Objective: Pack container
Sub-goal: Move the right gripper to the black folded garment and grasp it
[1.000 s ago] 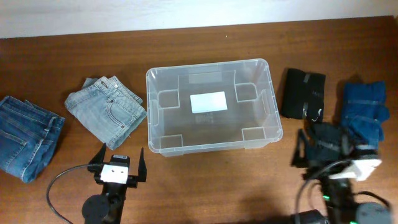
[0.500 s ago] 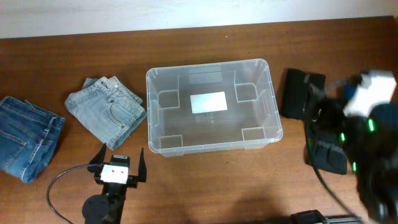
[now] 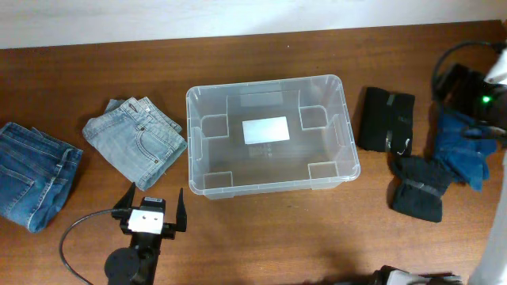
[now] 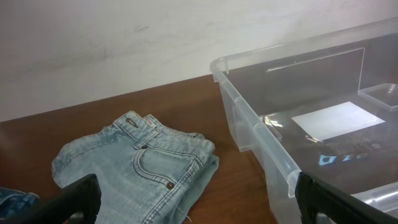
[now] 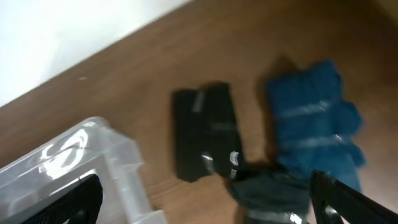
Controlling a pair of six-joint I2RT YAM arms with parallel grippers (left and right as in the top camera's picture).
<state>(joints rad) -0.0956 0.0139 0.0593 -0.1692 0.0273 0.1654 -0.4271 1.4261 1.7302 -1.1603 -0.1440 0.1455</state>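
I can see that the black garment's edge (image 3: 410, 120) is clear of the blue garment, so I should now lower my right gripper toward that edge until its fingers close there.
The container (image 3: 269, 180), a clear plastic bin with a white label on its base, stands empty mid-table. My left gripper (image 3: 150, 207) sits in front of its near-left corner, open and holding nothing. In the left wrist view the left gripper (image 4: 202, 208) spans folded light-blue jeans (image 4: 140, 165) and the container's rim (image 4: 261, 134). My right arm (image 3: 469, 89) is raised at the far right, blurred. The right gripper (image 5: 208, 208) is open and empty, high above a black garment (image 5: 205, 130), a blue garment (image 5: 311, 118) and a dark garment (image 5: 273, 193).
Light-blue jeans (image 3: 139, 141) lie left of the container, with darker jeans (image 3: 32, 174) at the table's left edge. To its right lie the black garment (image 3: 386, 119), the blue garment (image 3: 459, 146) and the dark garment (image 3: 420, 188). A cable (image 3: 79, 233) loops by the left arm.
My right arm has swung from the table's front right up and back to the far right, uncovering the dark garment. The left arm and all the clothes have stayed put.
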